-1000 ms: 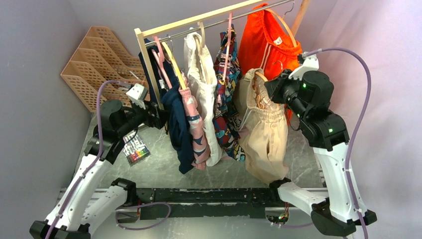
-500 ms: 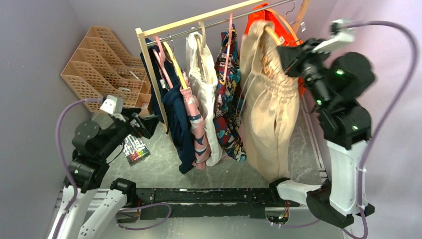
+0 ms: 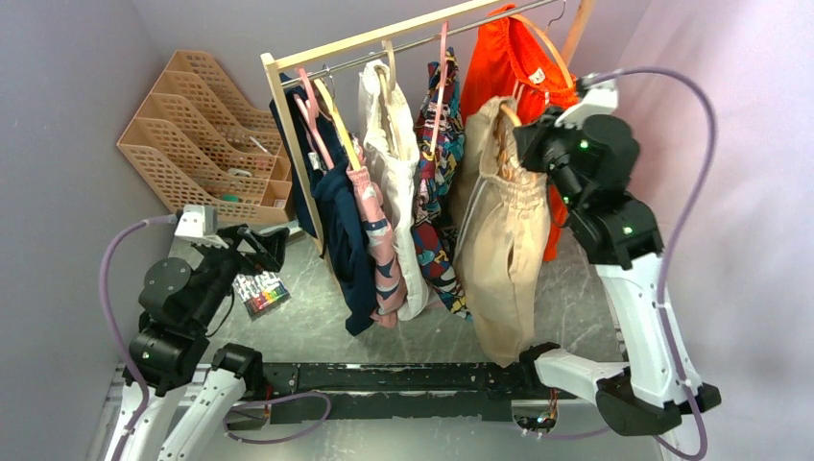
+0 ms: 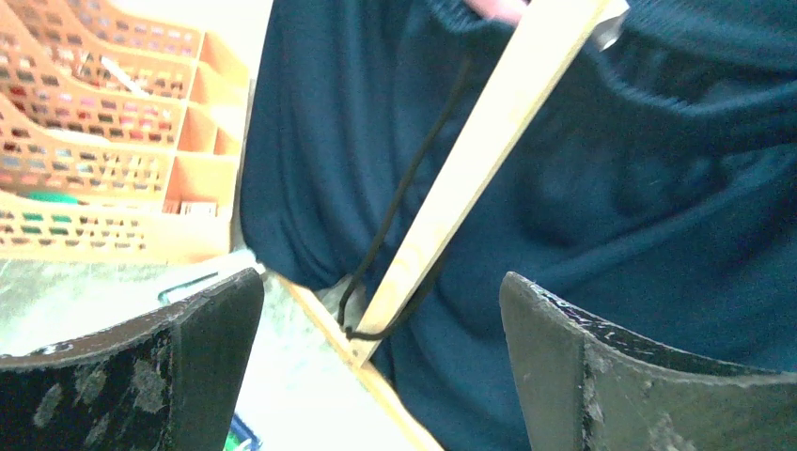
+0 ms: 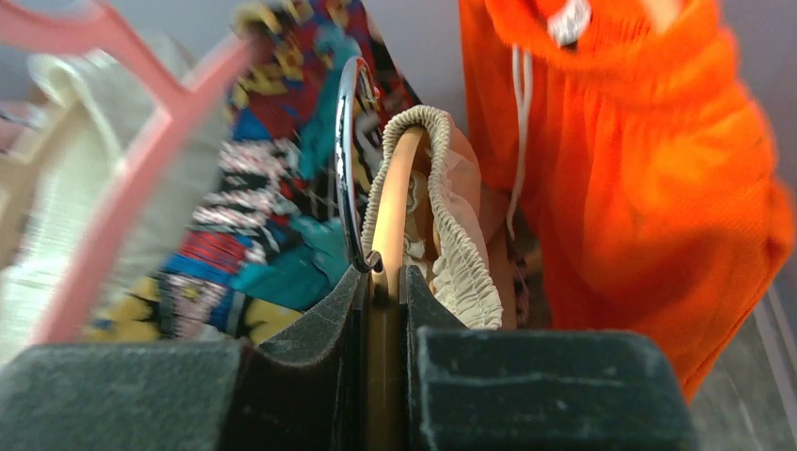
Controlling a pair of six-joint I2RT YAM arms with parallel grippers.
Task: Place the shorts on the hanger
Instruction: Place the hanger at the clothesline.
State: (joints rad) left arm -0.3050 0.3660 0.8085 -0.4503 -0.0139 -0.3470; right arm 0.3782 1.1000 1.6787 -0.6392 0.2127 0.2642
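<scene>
The hanger's metal hook [image 5: 345, 155] is pointing at the garments under the rail, so next my right gripper tips the hanger up and lifts the hook over the rail [image 3: 487, 23].
The beige shorts [image 3: 504, 254] hang from the pale tan hanger [image 3: 507, 115], whose arm runs through the gathered waistband [image 5: 451, 207]. My right gripper [image 3: 531, 144] is shut on the hanger's arm [image 5: 390, 197] just below its metal hook [image 5: 346, 160], holding it in the air in front of the rail [image 3: 422, 43], between the patterned garment and the orange shorts [image 3: 518, 67]. My left gripper [image 3: 272, 252] is open and empty, low at the left beside the rack's wooden post [image 4: 470, 178] and the navy garment [image 4: 601, 188].
The rail holds a navy garment [image 3: 336, 221], a cream-white one [image 3: 389, 154], a patterned one [image 3: 437, 182] and pink hangers [image 3: 309, 101]. Tan lattice trays [image 3: 197, 125] stand at the back left. A small coloured pack [image 3: 261, 291] lies on the grey table.
My right gripper has come down and toward the left with the hanger and beige shorts, after rising to the rail earlier. My left arm has drawn back, away from the rack.
</scene>
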